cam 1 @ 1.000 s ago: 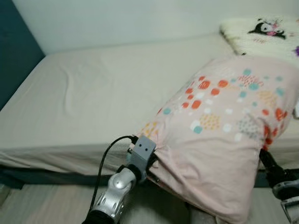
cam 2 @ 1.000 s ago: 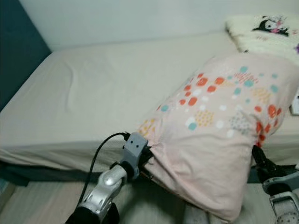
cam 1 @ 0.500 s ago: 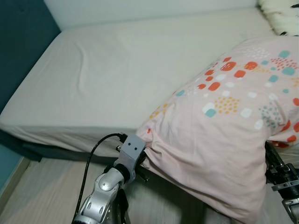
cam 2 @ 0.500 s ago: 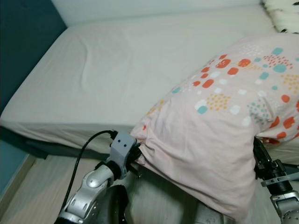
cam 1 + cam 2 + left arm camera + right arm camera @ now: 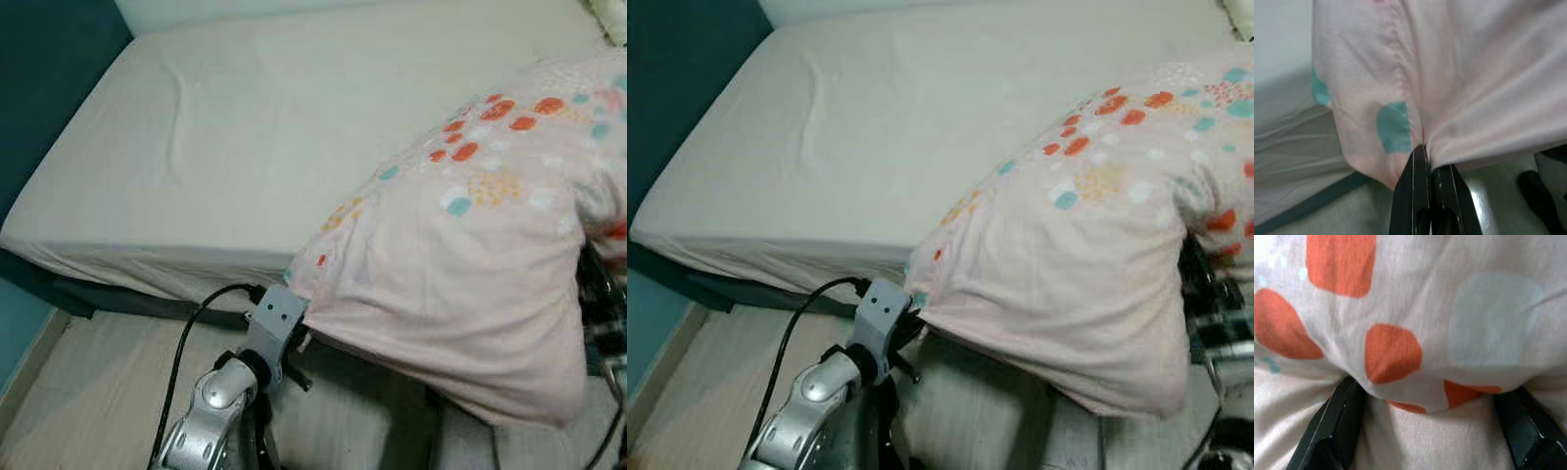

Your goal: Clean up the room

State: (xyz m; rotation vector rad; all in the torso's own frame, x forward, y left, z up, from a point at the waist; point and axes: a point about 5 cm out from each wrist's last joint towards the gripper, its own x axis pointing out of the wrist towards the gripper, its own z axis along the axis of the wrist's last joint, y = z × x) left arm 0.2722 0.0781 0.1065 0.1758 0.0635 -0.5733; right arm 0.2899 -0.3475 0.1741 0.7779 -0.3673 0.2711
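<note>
My left gripper is holding the pink pillow (image 5: 460, 255), and the pillow's lower edge hangs down in soft creases (image 5: 490, 392). The pillow will fold over and droop from my right gripper, which is still open, once that gripper closes on it and I carry it.
A large pink pillow (image 5: 470, 264) with orange and teal dots hangs over the near edge of the bed (image 5: 245, 127), its far end resting on the mattress. My left gripper (image 5: 299, 333) is at the pillow's lower left corner. In the left wrist view its fingers (image 5: 1415, 181) are pinched shut on a fold of the pillowcase. My right gripper (image 5: 1205, 294) is at the pillow's right side, mostly hidden by it. In the right wrist view its fingers (image 5: 1332, 426) stand wide apart, open against the bulging pillow (image 5: 1415, 308).
The bed has a plain cream sheet and a dark base (image 5: 98, 299). A dark teal headboard (image 5: 39, 78) stands at its left end. Light wooden floor (image 5: 88, 392) lies between me and the bed. A black cable (image 5: 186, 352) loops off my left wrist.
The camera has tilted down and shifted, so the bed fills more of the view and the patterned cushion at the back right has almost left it. Only my left gripper holds the pillow.
</note>
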